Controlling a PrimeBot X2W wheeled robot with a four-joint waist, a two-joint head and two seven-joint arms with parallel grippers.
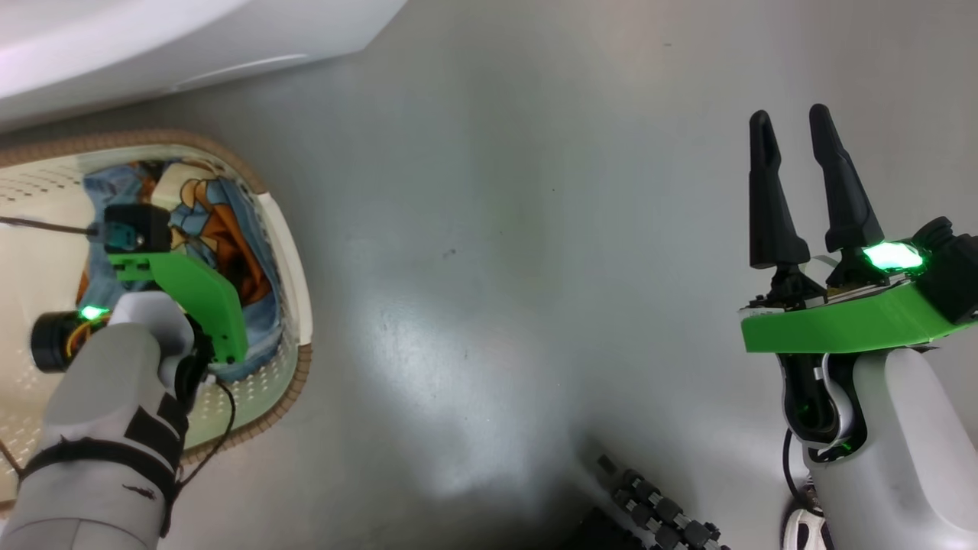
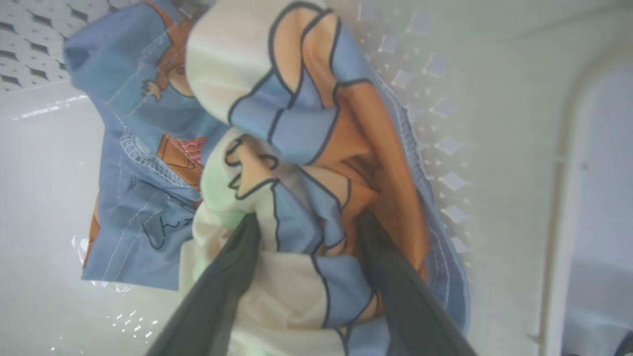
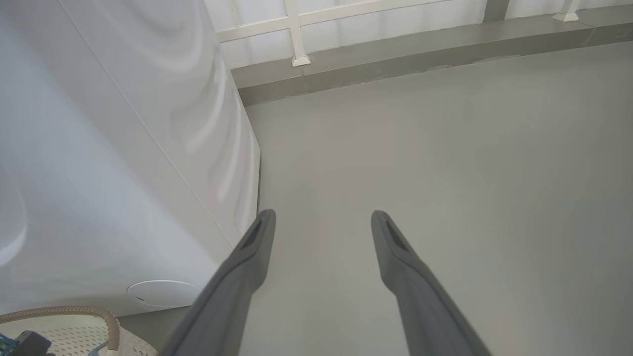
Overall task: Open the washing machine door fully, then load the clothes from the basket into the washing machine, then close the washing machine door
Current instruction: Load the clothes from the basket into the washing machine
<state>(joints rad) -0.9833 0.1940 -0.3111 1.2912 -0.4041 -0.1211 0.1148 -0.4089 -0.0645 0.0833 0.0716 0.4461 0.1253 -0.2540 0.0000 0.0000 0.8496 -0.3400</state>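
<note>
Light-blue cloth edges [image 2: 151, 234] go in beneath the cream and orange fold. I expect the clothes [image 2: 308, 201] to all come up together when I lift, leaving the basket empty.
The cream basket [image 1: 296, 260] with a brown rim stands on the floor at the left, below the white washing machine [image 1: 153, 38]. The light-blue cartoon clothes [image 1: 221, 229] lie bunched against its right wall. My left arm reaches down into the basket. My left gripper [image 2: 309, 220] is open, and its dark fingers straddle a fold of the clothes [image 2: 296, 123]. At the right, my right gripper [image 1: 791, 118] hangs open over bare floor with nothing in it. In the right wrist view the right gripper [image 3: 321, 215] points past the washing machine [image 3: 123, 148] and the basket [image 3: 74, 316]. The washing machine door is out of view.
Grey floor [image 1: 497, 267] spreads between the basket and my right arm. My own base with black rollers [image 1: 665, 516] shows at the bottom. A white railing on a low kerb [image 3: 395, 44] bounds the far side. A round white cover [image 3: 163, 294] sits low on the washer's panel.
</note>
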